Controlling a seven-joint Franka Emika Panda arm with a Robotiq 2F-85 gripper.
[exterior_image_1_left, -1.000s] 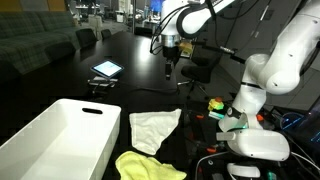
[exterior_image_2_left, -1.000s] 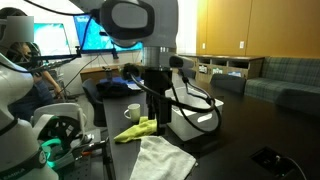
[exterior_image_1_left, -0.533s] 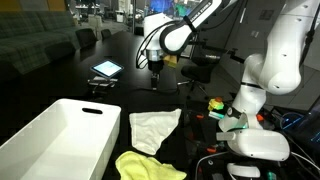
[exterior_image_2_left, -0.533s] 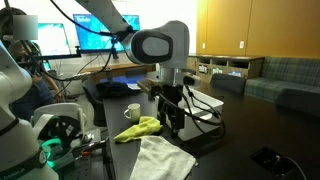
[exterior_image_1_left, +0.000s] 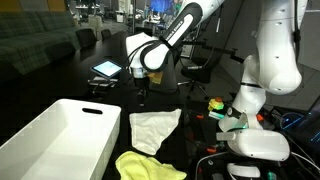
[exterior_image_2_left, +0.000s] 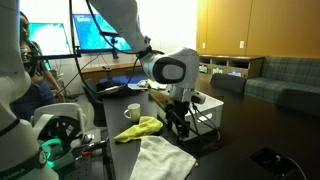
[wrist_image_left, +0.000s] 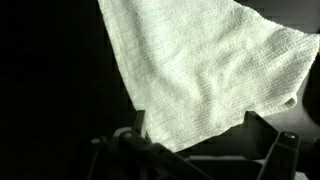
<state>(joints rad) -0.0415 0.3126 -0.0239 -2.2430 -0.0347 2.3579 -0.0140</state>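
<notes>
The robot's open fingers are on both sides of the white cloth's far corner (exterior_image_1_left: 135, 117), which lies flat and free, so the gripper should carry on going down until they reach the cloth (wrist_image_left: 195, 127) and pinch it.
A white cloth (exterior_image_1_left: 155, 128) lies flat on the dark table, and it also shows in the exterior view (exterior_image_2_left: 160, 158). My gripper (exterior_image_1_left: 140, 95) hangs pointing down well above the table at the cloth's far edge, and it also shows in the exterior view (exterior_image_2_left: 178, 125). In the wrist view the white cloth (wrist_image_left: 200, 70) fills the upper frame, and my gripper (wrist_image_left: 205, 132) is open with both fingers spread over the cloth's edge. It holds nothing. A crumpled yellow cloth (exterior_image_1_left: 145, 165) lies next to the white one, and it also shows in the exterior view (exterior_image_2_left: 140, 128).
A large white bin (exterior_image_1_left: 60, 140) stands beside the cloths. A tablet (exterior_image_1_left: 107, 69) lies farther back on the table. A white mug (exterior_image_2_left: 131, 112) stands near the yellow cloth. The robot base and cables (exterior_image_1_left: 250, 140) crowd one side.
My gripper has come down from high above the table and moved toward the white cloth's edge. The cloths have not moved.
</notes>
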